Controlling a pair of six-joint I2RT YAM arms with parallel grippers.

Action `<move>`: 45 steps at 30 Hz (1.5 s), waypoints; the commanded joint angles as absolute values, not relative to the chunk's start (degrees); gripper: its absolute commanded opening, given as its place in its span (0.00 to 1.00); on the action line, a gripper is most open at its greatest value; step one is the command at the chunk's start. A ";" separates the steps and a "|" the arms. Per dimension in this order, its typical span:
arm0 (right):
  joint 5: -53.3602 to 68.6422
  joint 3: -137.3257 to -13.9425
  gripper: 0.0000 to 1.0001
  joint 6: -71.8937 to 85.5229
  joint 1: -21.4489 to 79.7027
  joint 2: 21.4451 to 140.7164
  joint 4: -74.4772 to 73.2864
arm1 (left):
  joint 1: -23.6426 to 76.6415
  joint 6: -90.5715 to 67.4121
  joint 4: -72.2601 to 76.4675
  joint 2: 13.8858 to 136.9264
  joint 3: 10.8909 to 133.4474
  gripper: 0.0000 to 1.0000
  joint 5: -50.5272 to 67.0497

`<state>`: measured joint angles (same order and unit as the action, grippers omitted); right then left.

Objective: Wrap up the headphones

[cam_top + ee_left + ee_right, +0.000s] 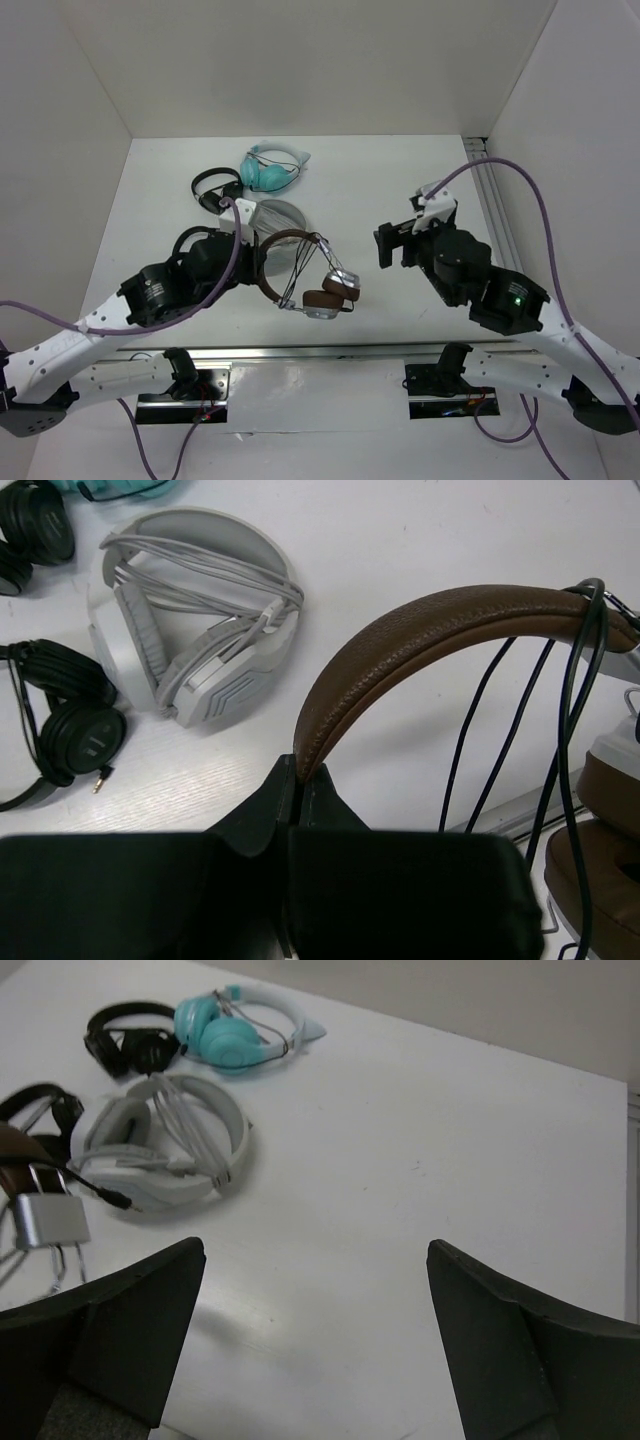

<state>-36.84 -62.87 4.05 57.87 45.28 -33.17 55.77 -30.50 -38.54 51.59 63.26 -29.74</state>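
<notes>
My left gripper is on its way to the open spot (350,182) beside the teal pair, with the cable wound (316,240) around the brown headband. It should keep going and let go there.
The headphones (318,291) have a dark brown headband (420,630) and brown-and-silver earcups (610,790), and are held up over the table's near middle. The headband stands up in an arch, and a thin dark cable (566,680) hangs over it in several strands. My left gripper (298,772) is shut on the headband's left end, seen from above as my left gripper (256,264). My right gripper (394,244) hangs to the right of the headphones, apart from them. In the right wrist view my right gripper (315,1252) is wide open over bare table, holding nothing. The cable's plug (121,1199) lies at the left there.
A white pair with its cord wound on it (276,215) (190,620) (165,1140) lies just behind the brown pair. A black pair (214,187) (128,1045) and a teal pair (270,168) (228,1036) lie farther back. A metal rail (320,352) runs along the near edge.
</notes>
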 commanded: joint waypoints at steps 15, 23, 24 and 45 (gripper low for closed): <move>-43.77 -70.22 0.99 21.18 57.57 42.55 -44.12 | 52.31 -36.39 -19.42 79.32 68.45 0.00 -27.17; -40.61 -71.81 0.99 21.36 57.57 40.61 -46.49 | 45.01 -32.96 -18.54 100.79 86.64 0.00 -17.68; -40.61 -71.81 0.99 20.84 57.57 40.61 -46.49 | 44.22 -32.96 -19.15 103.16 91.10 0.00 -16.62; -31.64 -65.92 0.99 18.11 57.57 36.13 -47.99 | 31.20 -36.99 -21.88 142.20 132.80 0.00 -12.12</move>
